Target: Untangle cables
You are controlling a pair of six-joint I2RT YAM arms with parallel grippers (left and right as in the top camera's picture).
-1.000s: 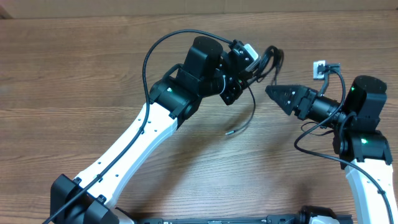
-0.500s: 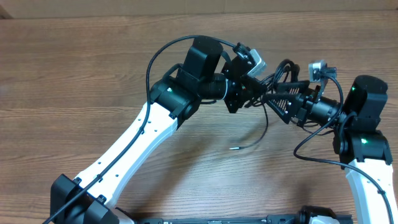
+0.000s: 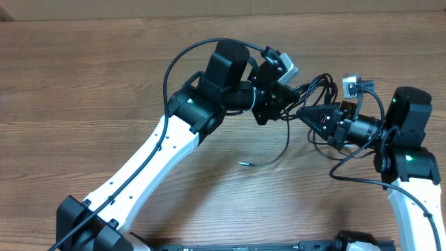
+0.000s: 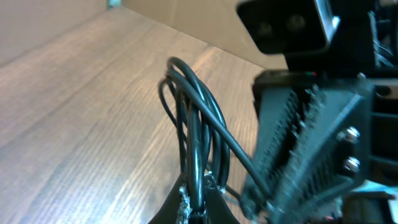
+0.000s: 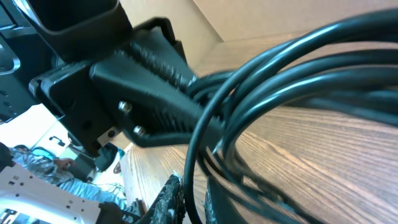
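Note:
The piece of cable in the robot's right gripper crosses the bundle's loops [image 4: 213, 118], so the right gripper should let it go and the left gripper should pull the bundle clear before another loop is taken.
The cables [image 3: 315, 85] are a bundle of thin black loops held up off the table between my two grippers. One loose strand hangs down to a silver-tipped end [image 3: 243, 163] just above the wood. My left gripper [image 3: 280, 97] is shut on the bundle; in the left wrist view a strand of the cables [image 4: 193, 118] runs straight into the left gripper [image 4: 196, 208]. My right gripper [image 3: 306, 113] meets the bundle from the right. In the right wrist view one strand of the cables [image 5: 298, 81] passes between the narrow fingers of the right gripper [image 5: 194, 202], which are shut on it.
The wooden table [image 3: 83, 77] lies under both arms. The right arm's own thicker black cable [image 3: 348, 164] loops beside its wrist. A cardboard wall [image 4: 205, 15] stands at the table's far edge. The left arm's white link [image 3: 150, 160] crosses the front left.
My right gripper has moved left into the bundle and shut on a strand. The left gripper shifted right with the cables, and the hanging silver-tipped end swung lower and to the left.

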